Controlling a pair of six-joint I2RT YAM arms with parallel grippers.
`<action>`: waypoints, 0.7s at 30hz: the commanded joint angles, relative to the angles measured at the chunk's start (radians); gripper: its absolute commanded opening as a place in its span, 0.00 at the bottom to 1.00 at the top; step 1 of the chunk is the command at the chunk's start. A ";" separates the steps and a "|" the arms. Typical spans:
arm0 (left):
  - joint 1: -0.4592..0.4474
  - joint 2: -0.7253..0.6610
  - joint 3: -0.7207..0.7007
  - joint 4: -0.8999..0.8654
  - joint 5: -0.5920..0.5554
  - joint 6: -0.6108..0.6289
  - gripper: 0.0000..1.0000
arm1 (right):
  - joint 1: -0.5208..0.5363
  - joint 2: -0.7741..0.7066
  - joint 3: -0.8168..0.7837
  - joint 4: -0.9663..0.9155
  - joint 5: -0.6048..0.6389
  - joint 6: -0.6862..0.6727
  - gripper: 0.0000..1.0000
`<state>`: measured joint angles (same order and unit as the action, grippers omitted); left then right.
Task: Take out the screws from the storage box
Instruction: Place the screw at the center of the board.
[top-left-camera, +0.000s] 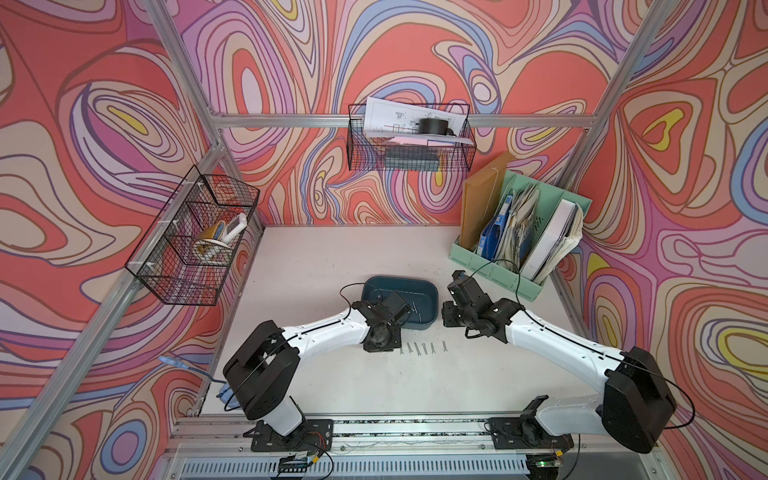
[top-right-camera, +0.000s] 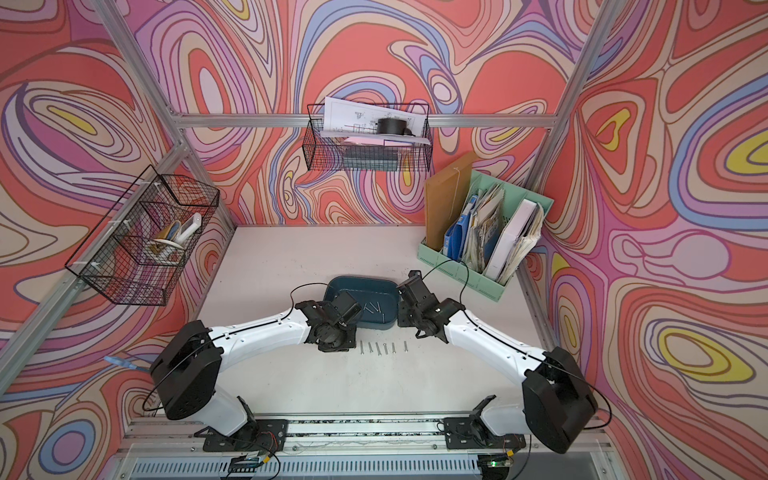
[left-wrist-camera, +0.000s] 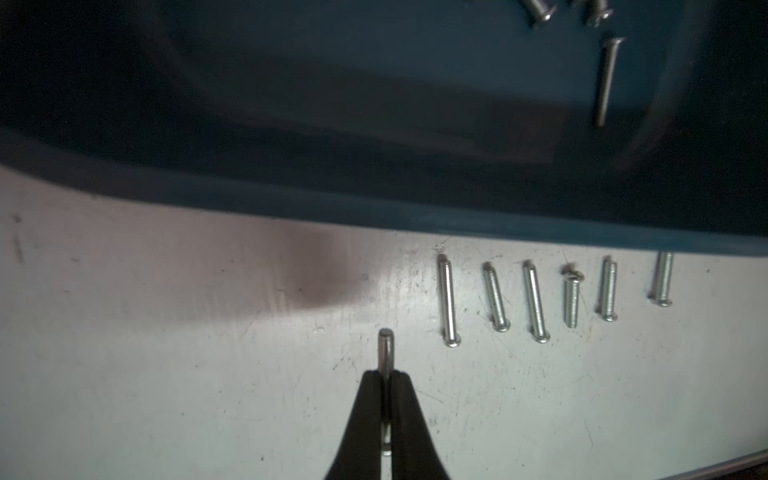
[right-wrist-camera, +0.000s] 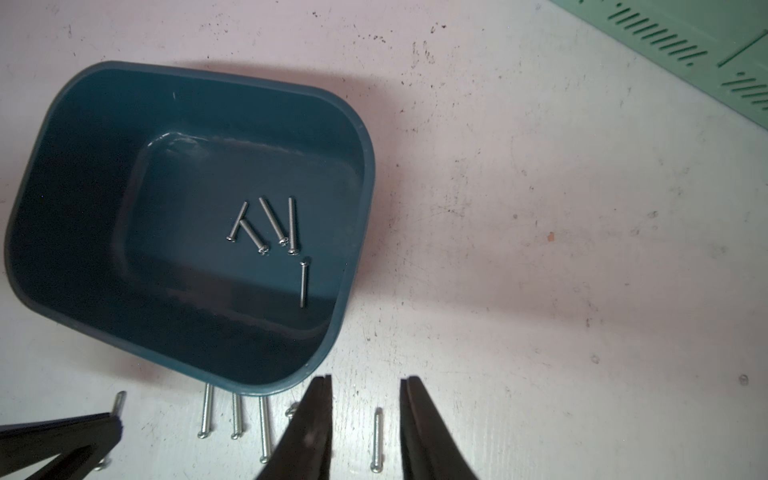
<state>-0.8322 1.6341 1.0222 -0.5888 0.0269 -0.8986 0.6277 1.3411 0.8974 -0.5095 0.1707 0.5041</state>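
Observation:
The held screw (left-wrist-camera: 386, 345) runs parallel to the nearest screw in the row. My left gripper continues to move down to the clear tabletop (left-wrist-camera: 404, 300) beside that nearest screw, then lets go.
The dark teal storage box (right-wrist-camera: 358, 124) sits mid-table, seen in both top views (top-left-camera: 433, 291) (top-right-camera: 360, 281). Several silver screws (right-wrist-camera: 270, 224) lie loose on its floor. More screws (left-wrist-camera: 536, 301) lie in a row on the table just in front of the box (top-left-camera: 422, 348). My left gripper (left-wrist-camera: 386, 376) is shut on one screw (left-wrist-camera: 385, 349), held low over the table at the left end of that row. My right gripper (right-wrist-camera: 365, 382) is open at the row's right end. One screw (right-wrist-camera: 377, 438) lies flat on the table well below its raised fingers, touching neither.
A mint-green file organiser (top-left-camera: 519, 232) full of papers stands at the back right, close behind the right arm. Black wire baskets hang on the left wall (top-left-camera: 195, 241) and the back wall (top-left-camera: 409, 137). The white tabletop (top-left-camera: 332, 257) is scuffed.

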 joint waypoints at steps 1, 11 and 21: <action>-0.006 0.047 -0.013 0.069 0.018 -0.013 0.00 | -0.005 -0.028 -0.018 -0.015 0.026 0.010 0.30; -0.008 0.128 -0.014 0.102 0.019 -0.004 0.00 | -0.005 -0.034 -0.019 -0.023 0.032 0.014 0.30; -0.007 0.105 -0.025 0.078 0.000 0.009 0.17 | -0.005 -0.027 -0.015 -0.025 0.031 0.014 0.30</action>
<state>-0.8375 1.7451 1.0145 -0.4786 0.0418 -0.8986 0.6277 1.3239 0.8898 -0.5289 0.1875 0.5114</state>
